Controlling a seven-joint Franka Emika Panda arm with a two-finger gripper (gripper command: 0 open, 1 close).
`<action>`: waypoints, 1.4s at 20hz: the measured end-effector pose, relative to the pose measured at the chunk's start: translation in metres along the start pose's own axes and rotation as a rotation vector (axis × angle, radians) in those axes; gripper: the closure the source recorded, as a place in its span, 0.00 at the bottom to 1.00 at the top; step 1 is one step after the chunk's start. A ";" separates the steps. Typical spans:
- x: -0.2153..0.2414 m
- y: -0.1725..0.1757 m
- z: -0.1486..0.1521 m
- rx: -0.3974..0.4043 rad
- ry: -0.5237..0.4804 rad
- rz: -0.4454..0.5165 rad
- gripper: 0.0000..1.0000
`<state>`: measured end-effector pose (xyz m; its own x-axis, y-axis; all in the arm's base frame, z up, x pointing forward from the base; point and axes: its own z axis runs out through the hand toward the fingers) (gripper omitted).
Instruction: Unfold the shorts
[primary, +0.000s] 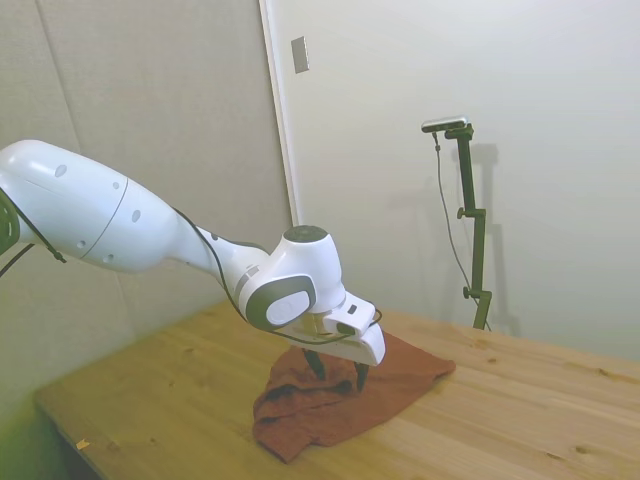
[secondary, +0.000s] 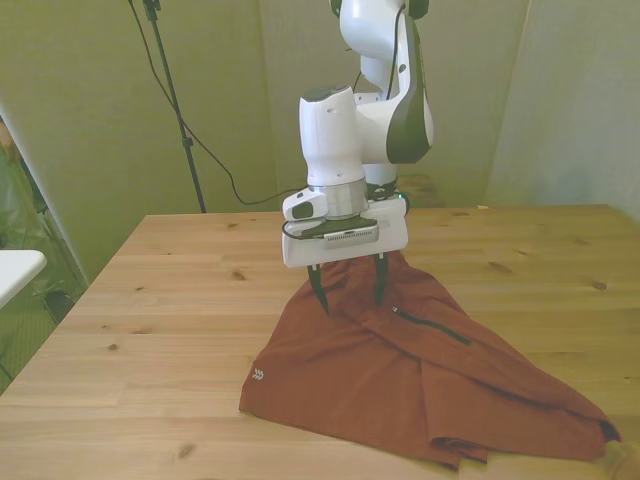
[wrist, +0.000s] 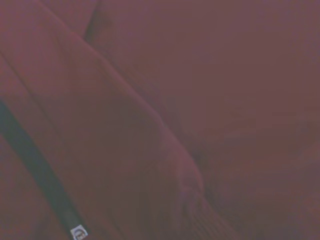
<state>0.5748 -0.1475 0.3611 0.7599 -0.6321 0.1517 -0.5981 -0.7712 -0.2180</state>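
Observation:
I expect the folded waistband part (primary: 302, 388) to open back toward my base and spread wide when I pull its corner, because a loose edge (wrist: 157, 118) lies across the cloth below.
The rust-orange shorts (secondary: 400, 375) lie folded and rumpled on the wooden table (secondary: 180, 300), with a dark zip pocket (secondary: 432, 326) facing up and a small white logo near one corner. My gripper (secondary: 351, 303) stands open directly over the far part of the shorts (primary: 340, 400), fingertips pointing down and touching or just above the cloth. Nothing is held between the fingers. The wrist view is filled with rust cloth (wrist: 200, 100) and the dark zipper (wrist: 40, 175), blurred.
Bare wooden tabletop (primary: 540, 410) surrounds the cloth on all sides. A white object's edge (secondary: 15, 270) shows beyond the table at the front view's left.

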 end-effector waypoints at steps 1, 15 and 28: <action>0.000 0.000 0.000 0.000 0.000 0.000 1.00; 0.001 0.001 0.004 0.006 -0.006 0.013 1.00; -0.062 -0.053 -0.052 0.030 0.102 -0.161 1.00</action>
<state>0.5458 -0.0714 0.4138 0.8144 -0.5064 0.2833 -0.4618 -0.8613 -0.2119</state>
